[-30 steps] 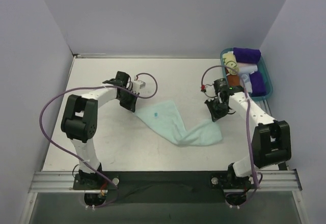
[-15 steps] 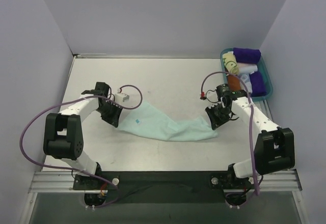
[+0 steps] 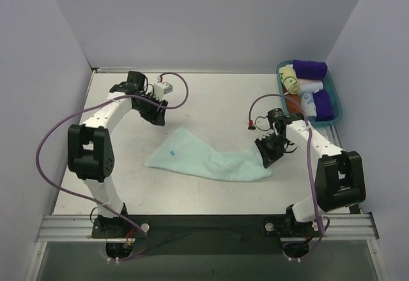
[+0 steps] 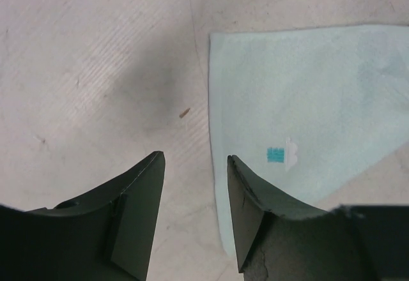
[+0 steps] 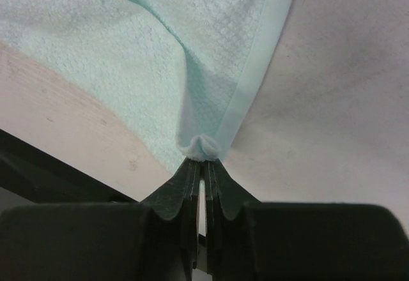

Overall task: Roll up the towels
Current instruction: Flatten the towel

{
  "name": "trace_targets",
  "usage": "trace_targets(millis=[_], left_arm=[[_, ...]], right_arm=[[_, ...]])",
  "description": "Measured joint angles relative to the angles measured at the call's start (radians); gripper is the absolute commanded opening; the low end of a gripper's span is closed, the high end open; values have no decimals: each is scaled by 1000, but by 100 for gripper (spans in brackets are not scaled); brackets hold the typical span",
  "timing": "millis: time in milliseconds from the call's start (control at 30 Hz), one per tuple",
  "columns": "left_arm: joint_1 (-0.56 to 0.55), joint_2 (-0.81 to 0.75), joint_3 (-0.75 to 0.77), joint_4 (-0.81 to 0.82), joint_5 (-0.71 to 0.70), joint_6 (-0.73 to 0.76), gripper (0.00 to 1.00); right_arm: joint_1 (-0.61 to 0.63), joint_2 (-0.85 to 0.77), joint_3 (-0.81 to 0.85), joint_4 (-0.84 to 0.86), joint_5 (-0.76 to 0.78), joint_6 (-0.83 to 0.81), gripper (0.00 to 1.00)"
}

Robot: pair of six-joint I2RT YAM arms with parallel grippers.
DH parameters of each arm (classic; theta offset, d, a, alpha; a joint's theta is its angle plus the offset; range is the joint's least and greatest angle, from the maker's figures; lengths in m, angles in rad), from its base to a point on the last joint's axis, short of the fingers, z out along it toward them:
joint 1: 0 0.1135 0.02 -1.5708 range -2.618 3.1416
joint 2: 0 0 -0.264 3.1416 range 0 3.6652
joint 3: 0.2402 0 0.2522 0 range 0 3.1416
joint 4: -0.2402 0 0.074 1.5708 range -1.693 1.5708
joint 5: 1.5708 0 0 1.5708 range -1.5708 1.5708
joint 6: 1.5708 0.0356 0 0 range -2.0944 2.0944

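Note:
The mint-aqua towel [image 3: 195, 156] will pull almost straight along its back edge when I lift both back corners, because the back edge dips slackly [image 3: 221, 152] in the middle.
The mint-aqua towel [image 3: 204, 163] lies only partly stretched out across the table, with a small blue label [image 4: 275, 154] near its left end. My left gripper [image 3: 156, 113] hangs open above the table, just beyond that left corner. In the left wrist view its fingers [image 4: 195, 159] straddle the towel's edge [image 4: 307, 102] from above and hold nothing. My right gripper [image 3: 267, 156] is shut on the towel's right corner, with bunched cloth [image 5: 203, 145] pinched at the fingertips [image 5: 203, 161]. A pale yellow towel with green marks [image 3: 290, 78] lies rolled in the basket.
A teal basket [image 3: 337, 113] stands at the back right, close behind the right arm. It holds two purple rolls [image 3: 310, 69], a white roll [image 3: 308, 93] and an orange one [image 3: 291, 102]. Walls enclose the table on three sides.
My left gripper has opened and let go of the towel's left corner, then risen and drawn back toward the far side. The towel's left part has settled flat, but its right part is still folded and rumpled. My right gripper still holds its corner.

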Motion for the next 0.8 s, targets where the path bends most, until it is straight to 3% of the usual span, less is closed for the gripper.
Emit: trace_targets(millis=[200, 367, 800], left_arm=[[-107, 164, 39, 61, -36, -44, 55], [-180, 212, 39, 101, -104, -56, 54], [-201, 253, 48, 172, -214, -60, 59]], right_arm=[[0, 0, 6, 0, 0, 4, 0], [0, 0, 7, 0, -1, 4, 0], [0, 0, 29, 0, -27, 14, 0]])
